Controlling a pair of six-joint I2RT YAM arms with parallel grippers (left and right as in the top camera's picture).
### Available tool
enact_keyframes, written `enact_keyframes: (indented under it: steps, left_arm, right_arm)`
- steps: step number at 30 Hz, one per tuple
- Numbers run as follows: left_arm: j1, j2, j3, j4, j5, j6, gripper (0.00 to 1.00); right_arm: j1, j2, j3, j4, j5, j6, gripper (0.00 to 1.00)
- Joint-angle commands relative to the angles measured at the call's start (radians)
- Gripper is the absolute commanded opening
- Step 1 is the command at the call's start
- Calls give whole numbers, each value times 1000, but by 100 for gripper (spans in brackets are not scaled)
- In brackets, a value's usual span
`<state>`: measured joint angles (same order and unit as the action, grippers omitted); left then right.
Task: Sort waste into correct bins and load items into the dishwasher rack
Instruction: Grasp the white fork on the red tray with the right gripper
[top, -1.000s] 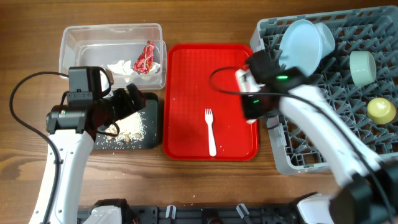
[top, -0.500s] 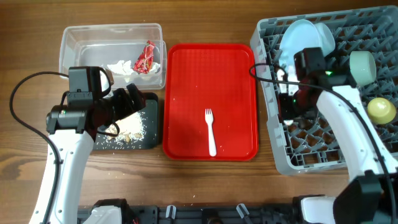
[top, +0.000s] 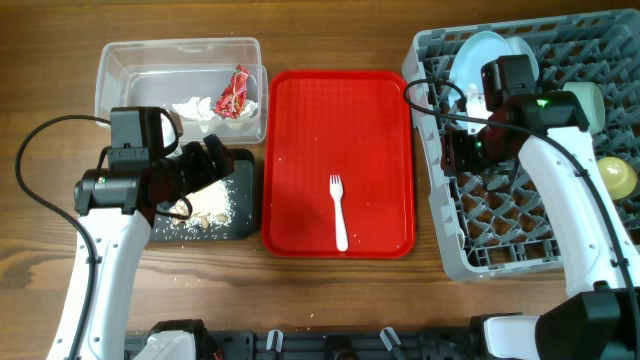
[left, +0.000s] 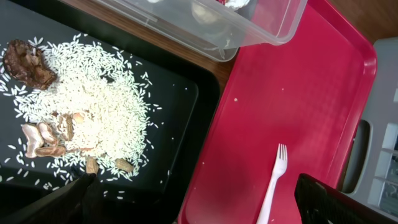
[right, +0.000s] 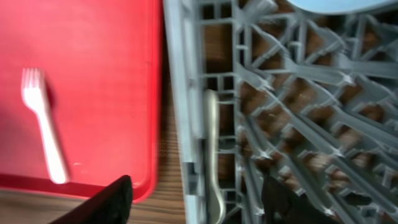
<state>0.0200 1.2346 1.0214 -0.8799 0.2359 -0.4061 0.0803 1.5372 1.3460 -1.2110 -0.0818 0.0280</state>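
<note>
The white fork (top: 340, 222) lies by itself, with its handle end close to the red serving tray's near rim. My right gripper should carry on going toward the fork's neck (top: 337, 200) and close across it.
A white fork (top: 338, 210) lies on the red serving tray (top: 300, 150); it also shows in the left wrist view (left: 273, 180) and the right wrist view (right: 43, 118). My left gripper (top: 205, 165) is open and empty above the black tray (top: 245, 225), which holds rice and brown food scraps (left: 81, 118). The clear tub (top: 120, 70) holds the red wrapper (top: 235, 90) and white napkin (top: 195, 107). My right gripper (right: 199, 205) is open over the left edge of the grey rack (top: 500, 240), above a pale spoon (right: 213, 130) lying in the rack.
In the rack stand a pale blue plate (top: 478, 60), a white-blue bowl (top: 520, 48), a mint-green bowl (top: 588, 105) and a yellow cup (top: 618, 177). A strip of wooden table (right: 168, 155) separates the red tray from the rack.
My right arm has moved right from the red tray's right edge to over the rack's left side. The left arm and the fork have not moved.
</note>
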Motion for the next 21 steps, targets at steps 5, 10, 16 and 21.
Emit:
enact_keyframes:
  steps: [5, 10, 16, 21]
  left_arm:
    - [6, -8, 6, 0, 2, 2, 100]
    - [6, -8, 6, 0, 2, 2, 100]
    - [6, -8, 6, 0, 2, 2, 100]
    - [6, -8, 6, 0, 2, 2, 100]
  right_arm:
    - [115, 8, 9, 84, -297, 36, 64]
    - [333, 61, -52, 184, -172, 201, 67]
    - [542, 263, -63, 324, -18, 400, 66]
    - [586, 422, -63, 403, 6, 476, 65]
